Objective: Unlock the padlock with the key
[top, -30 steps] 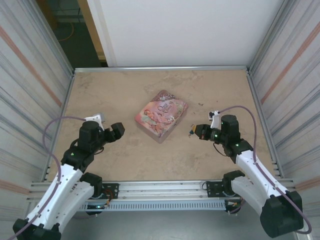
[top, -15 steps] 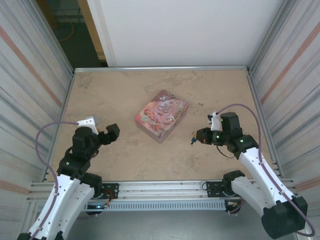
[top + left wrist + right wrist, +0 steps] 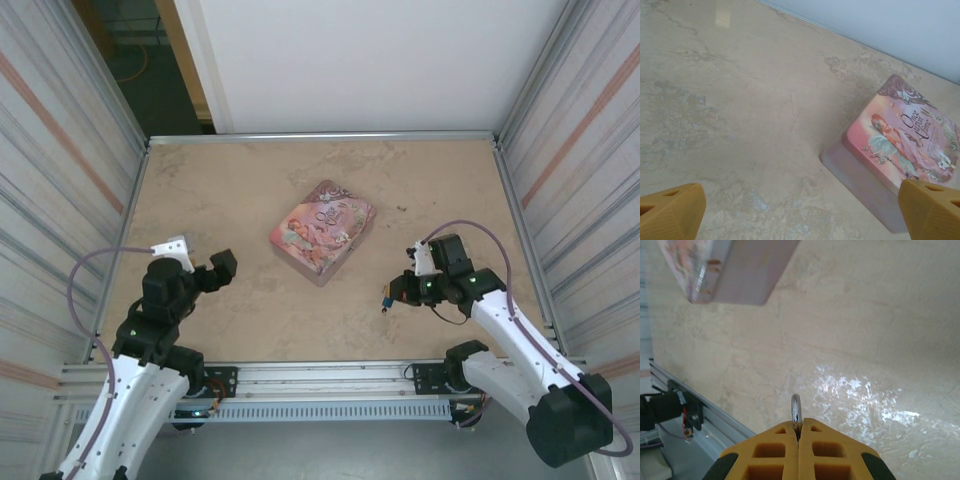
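The table (image 3: 345,310) between the pink tin and the metal rail is clear, so my right gripper should keep bringing the padlock down there (image 3: 367,322) until it rests, then let go.
My right gripper (image 3: 397,291) is shut on the tiny padlock (image 3: 386,296), holding it just above the table to the right of the pink tin. In the right wrist view the silvery shackle (image 3: 797,410) pokes up out of the closed yellow fingertips (image 3: 815,432), and the padlock's body hangs below them, out of that view. I cannot make out the key. My left gripper (image 3: 222,268) stands open at the left with nothing between its fingers (image 3: 671,215), pointing at the tin.
The pink illustrated tin box (image 3: 322,230) lies at the table's middle; it shows at the right in the left wrist view (image 3: 900,145) and at the top left in the right wrist view (image 3: 735,270). Corrugated walls stand on both sides. A metal rail (image 3: 320,372) runs along the near edge.
My right gripper has moved toward the near edge with the padlock in it. The left arm has drawn back slightly to the left and stays open.
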Available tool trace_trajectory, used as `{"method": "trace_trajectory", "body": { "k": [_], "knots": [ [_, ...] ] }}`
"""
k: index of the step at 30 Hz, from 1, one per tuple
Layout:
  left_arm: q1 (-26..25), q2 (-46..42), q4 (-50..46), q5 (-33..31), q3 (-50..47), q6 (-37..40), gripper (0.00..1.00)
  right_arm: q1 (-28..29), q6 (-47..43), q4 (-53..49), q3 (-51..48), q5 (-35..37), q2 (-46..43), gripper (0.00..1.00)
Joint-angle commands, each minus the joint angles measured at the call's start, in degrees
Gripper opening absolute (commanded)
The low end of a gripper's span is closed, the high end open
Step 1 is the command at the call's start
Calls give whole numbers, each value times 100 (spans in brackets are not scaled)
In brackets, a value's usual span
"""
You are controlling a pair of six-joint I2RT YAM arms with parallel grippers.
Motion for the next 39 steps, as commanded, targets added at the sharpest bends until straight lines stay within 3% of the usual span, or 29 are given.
{"method": "trace_trajectory", "body": {
  "k": [1, 23, 39],
  "knots": [
    [34, -52, 2, -104, -73, 46, 99, 151, 168, -36, -70, 136, 100, 0],
    [61, -59, -130, -148, -56, 17, 99, 1076, 425, 888, -210, 352, 1425, 0],
    [78, -94, -198, -153, -82, -2, 99, 1319, 461, 1390, -138, 307, 2301, 0]
  ]
}}
